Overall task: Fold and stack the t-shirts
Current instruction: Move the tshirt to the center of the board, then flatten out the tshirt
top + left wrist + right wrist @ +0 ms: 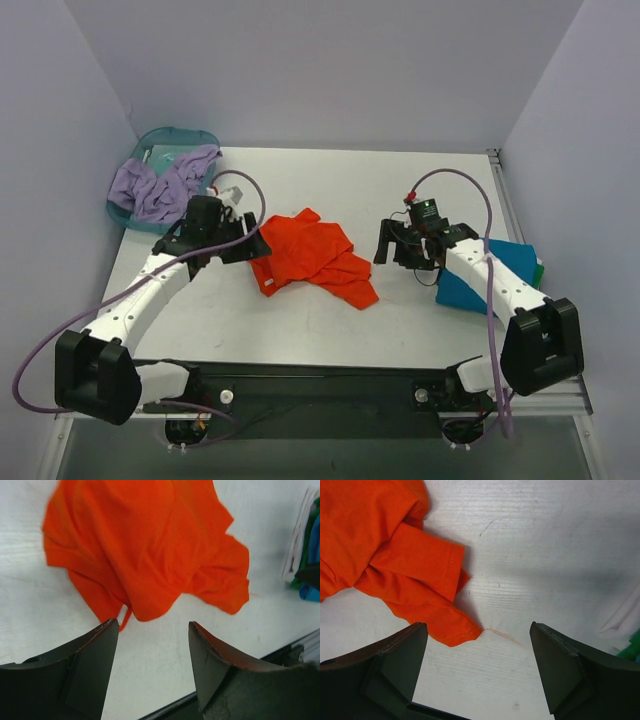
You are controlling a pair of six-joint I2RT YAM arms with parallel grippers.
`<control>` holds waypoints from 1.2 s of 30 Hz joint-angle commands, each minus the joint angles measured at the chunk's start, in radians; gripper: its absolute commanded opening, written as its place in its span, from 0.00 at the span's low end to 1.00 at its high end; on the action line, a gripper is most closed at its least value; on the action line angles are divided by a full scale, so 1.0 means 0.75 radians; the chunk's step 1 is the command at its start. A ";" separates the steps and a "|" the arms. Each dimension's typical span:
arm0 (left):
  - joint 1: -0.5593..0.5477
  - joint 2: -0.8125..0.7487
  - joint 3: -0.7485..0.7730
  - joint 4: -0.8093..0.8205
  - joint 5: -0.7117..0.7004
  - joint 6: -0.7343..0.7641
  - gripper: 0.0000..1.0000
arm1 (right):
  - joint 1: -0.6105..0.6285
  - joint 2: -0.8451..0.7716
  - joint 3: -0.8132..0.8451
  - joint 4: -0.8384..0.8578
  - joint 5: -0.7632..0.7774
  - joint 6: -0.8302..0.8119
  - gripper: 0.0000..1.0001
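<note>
The orange-red t-shirt (305, 250) has loose folds (343, 270) overlapping along its narrow end, so it will open out into a long, broad sheet when I pull its ends apart.
A crumpled orange-red t-shirt (312, 257) lies in the middle of the white table. My left gripper (250, 243) hangs just left of it, open and holding nothing; in the left wrist view the orange-red t-shirt (150, 550) lies just beyond the gripper (154, 625). My right gripper (392, 247) is open to the shirt's right, with bare table between its fingers; a sleeve of the orange-red t-shirt (395, 575) reaches toward the gripper (479, 627). Folded teal-blue (475, 285) and green (538, 268) t-shirts are stacked at the right, partly hidden by the right arm.
A translucent teal basin (160, 150) at the back left holds lavender cloth (160, 185) that spills over its rim. Purple walls close in the table on three sides. A black rail runs along the near edge.
</note>
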 commanded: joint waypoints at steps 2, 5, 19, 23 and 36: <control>-0.143 0.074 -0.033 0.081 0.109 0.041 0.69 | 0.032 0.121 0.037 0.017 -0.077 0.044 0.85; -0.200 0.168 -0.029 0.026 0.092 0.064 0.70 | 0.042 0.166 0.019 0.011 -0.113 0.061 0.81; -0.237 0.416 -0.006 0.013 0.051 0.019 0.71 | 0.108 0.232 -0.114 0.025 -0.162 0.047 0.71; -0.237 0.473 0.008 0.048 0.051 0.005 0.71 | 0.114 0.275 -0.108 0.038 -0.171 0.036 0.69; -0.233 0.559 0.045 0.124 0.102 -0.026 0.46 | 0.124 0.393 -0.084 0.052 -0.218 0.004 0.44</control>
